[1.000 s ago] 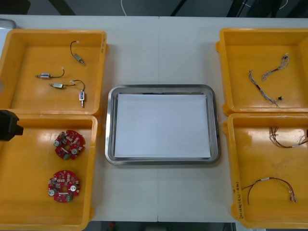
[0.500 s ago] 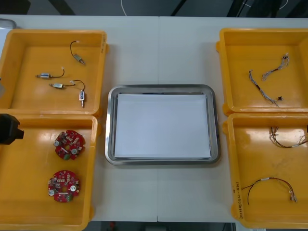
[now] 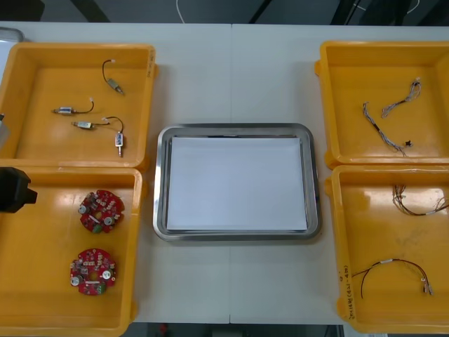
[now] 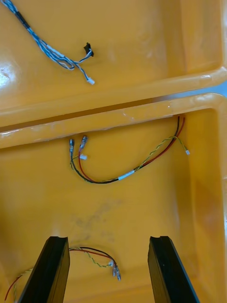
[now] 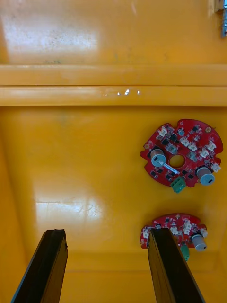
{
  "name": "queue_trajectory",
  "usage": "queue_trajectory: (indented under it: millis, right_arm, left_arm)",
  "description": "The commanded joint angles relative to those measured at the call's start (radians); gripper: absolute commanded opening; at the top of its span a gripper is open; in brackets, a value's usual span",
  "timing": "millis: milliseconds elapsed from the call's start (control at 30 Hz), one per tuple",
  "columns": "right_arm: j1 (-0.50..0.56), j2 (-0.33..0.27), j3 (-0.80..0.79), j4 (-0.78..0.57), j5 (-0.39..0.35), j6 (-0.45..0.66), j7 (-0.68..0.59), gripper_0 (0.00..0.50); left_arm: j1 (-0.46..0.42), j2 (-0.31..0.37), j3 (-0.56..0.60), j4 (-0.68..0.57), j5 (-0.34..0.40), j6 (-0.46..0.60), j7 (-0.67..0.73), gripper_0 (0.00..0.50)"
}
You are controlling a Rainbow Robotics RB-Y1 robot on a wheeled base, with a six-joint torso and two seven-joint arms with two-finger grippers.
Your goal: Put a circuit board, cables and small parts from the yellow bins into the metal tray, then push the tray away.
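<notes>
The silver can-shaped part is mounted upright on the near red circuit board, so the whole circuit board will come with it when the robot lifts that part.
Two round red circuit boards lie in the near left yellow bin. My left gripper hangs open above that bin's floor, with both boards off to the side of one finger. Its black body shows at the front view's left edge. My right gripper is open over the near right bin, above red and yellow cables. The metal tray, white inside, sits in the middle with nothing in it.
The far left bin holds several small metal parts with short black leads. In the far right bin lie twisted blue and white cables. Bare table lies beyond and in front of the tray.
The left arm's black body has crept slightly toward the table's near edge. Nothing in the bins or tray has moved.
</notes>
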Motion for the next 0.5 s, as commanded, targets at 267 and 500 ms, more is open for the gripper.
queue_trajectory:
  millis: [267, 500]
  right_arm:
    - [-0.034, 0.105, -0.025, -0.008, 0.106, 0.003, -0.075, 0.481]
    - [-0.034, 0.125, -0.009, -0.009, 0.109, 0.003, -0.230, 0.482]
  left_arm:
    - [0.146, -0.005, -0.008, -0.124, 0.020, 0.006, -0.049, 0.500]
    - [0.216, -0.035, -0.008, -0.196, 0.028, -0.017, -0.037, 0.500]
